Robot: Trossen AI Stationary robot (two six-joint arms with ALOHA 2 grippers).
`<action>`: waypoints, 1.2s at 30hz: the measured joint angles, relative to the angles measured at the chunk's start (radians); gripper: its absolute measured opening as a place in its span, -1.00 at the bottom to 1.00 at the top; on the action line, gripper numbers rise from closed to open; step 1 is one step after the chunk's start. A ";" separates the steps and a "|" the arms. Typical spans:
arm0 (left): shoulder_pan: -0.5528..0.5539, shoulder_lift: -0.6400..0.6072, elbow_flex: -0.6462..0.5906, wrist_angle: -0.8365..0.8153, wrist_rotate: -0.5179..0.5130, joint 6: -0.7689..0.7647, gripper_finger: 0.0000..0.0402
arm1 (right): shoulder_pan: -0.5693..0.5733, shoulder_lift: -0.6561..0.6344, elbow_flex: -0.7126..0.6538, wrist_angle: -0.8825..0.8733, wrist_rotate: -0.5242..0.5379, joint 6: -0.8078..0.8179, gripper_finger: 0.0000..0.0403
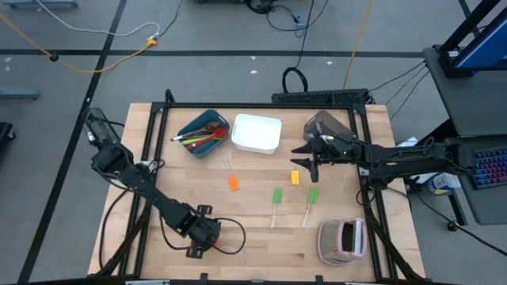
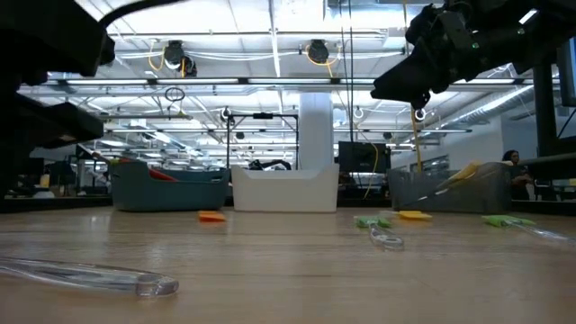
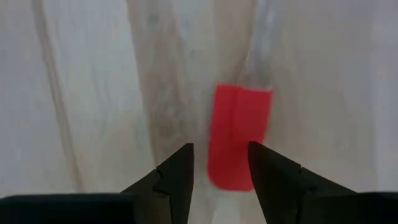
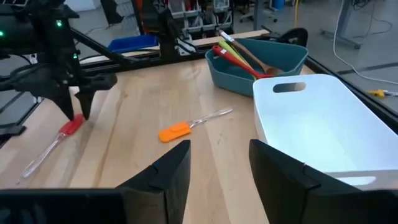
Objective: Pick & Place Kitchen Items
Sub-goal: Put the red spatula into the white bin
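The red spatula head's edge [image 3: 265,127] has one finger of my left gripper hanging over it, so I should open the gripper, shift it and turn it until both fingers straddle the head's end [image 3: 229,169].
A red spatula head [image 3: 239,137] on a clear stick [image 4: 37,160] lies flat on the table near its near-left part. My left gripper [image 3: 221,168] is open and points down, its fingertips just above the head [image 4: 71,126], touching nothing that I can see. My right gripper [image 4: 217,168] is open and empty, raised above the table [image 1: 307,161] in front of the brown bin. On the wood lie an orange spatula [image 1: 233,182], a yellow one [image 1: 295,177] and two green ones [image 1: 277,195] [image 1: 313,195]. Red, green and wooden spoons rest in the teal bin [image 1: 202,132].
The white bin [image 1: 256,133] stands between the teal bin and the brown bin [image 1: 329,127] along the far side. A pink-grey striped object [image 1: 342,240] sits at the near-right corner. A black frame [image 1: 238,105] rims the table. Orange and green spatulas lie on the wood between the two arms.
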 joint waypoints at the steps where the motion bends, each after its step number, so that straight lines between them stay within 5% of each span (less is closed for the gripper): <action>1: 0.000 0.005 0.000 -0.001 0.000 -0.008 -0.24 | 0.002 0.000 0.000 0.000 0.000 0.000 -0.23; 15: 0.007 0.034 0.003 -0.034 0.076 -0.029 -0.26 | 0.005 0.000 0.000 -0.001 0.002 0.001 -0.23; 26: 0.015 0.035 0.002 -0.038 0.100 -0.031 -0.95 | 0.005 0.000 0.000 -0.001 0.002 0.001 -0.23; 36: 0.061 0.028 -0.001 -0.021 0.114 -0.006 -0.95 | 0.005 0.000 0.000 -0.001 0.002 0.001 -0.23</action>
